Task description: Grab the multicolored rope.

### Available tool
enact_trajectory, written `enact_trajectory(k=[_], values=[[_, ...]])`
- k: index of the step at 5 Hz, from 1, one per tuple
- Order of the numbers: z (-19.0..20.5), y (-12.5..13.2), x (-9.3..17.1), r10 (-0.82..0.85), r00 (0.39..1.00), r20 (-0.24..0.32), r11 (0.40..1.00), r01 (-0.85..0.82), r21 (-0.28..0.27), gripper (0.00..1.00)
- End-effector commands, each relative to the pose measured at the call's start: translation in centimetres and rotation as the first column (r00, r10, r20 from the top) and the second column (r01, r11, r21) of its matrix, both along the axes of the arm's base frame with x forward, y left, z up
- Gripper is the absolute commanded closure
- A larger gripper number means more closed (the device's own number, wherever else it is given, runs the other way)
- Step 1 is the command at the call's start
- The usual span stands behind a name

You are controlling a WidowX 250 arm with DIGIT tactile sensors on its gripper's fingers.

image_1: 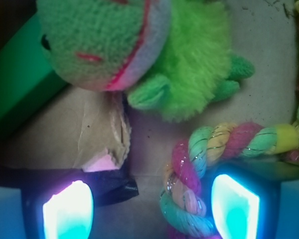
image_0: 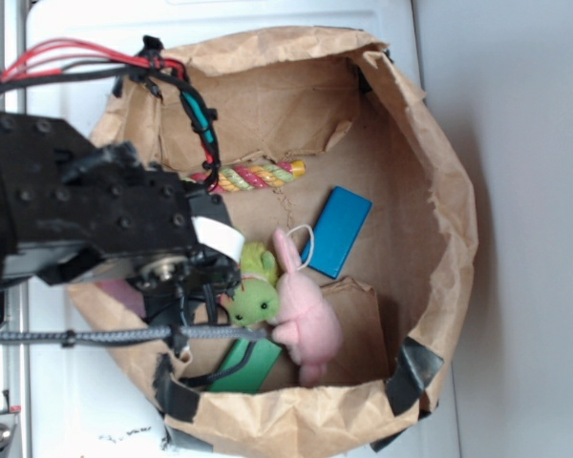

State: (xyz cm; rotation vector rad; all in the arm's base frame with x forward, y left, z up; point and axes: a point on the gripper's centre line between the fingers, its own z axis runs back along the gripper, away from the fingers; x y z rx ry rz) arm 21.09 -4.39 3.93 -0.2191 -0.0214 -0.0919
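Thick, tightly twisted parts of the rope [image_1: 228, 142] reach up to the rope's yellow tip [image_1: 286, 138]. That end will stick out in a soft curve when I pick it up.
The multicolored rope [image_0: 260, 176] lies on the floor of the paper bag near its back wall, twisted in pink, yellow, green and white. Its left end is hidden under my black arm [image_0: 86, 210] in the exterior view. In the wrist view the rope's [image_1: 187, 169] hooked end curls between my fingers, close against the right pad [image_1: 234, 206]. My gripper [image_1: 152, 204] is open, with a wide gap between the rope and the left pad [image_1: 70, 211]. The fingers themselves are hidden in the exterior view.
A green plush toy [image_0: 253, 301] [image_1: 139, 50] and a pink plush bunny [image_0: 306, 310] lie just ahead of the gripper. A blue box [image_0: 339, 229] and a green box [image_0: 248, 367] also lie in the crumpled paper bag [image_0: 439, 191]. Black tape [image_1: 114, 186] sits by the left finger.
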Motion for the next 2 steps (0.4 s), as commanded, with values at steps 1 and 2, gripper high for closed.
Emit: enact_trajectory(k=[1,2], values=[[-1.4,-0.3,0.1,-0.011,1.0,0.011,0.999,0.011,0.043,0.0],[-2.5,-1.0,-0.1,-0.026,1.0,0.002,0.997,0.026,0.073,0.0]])
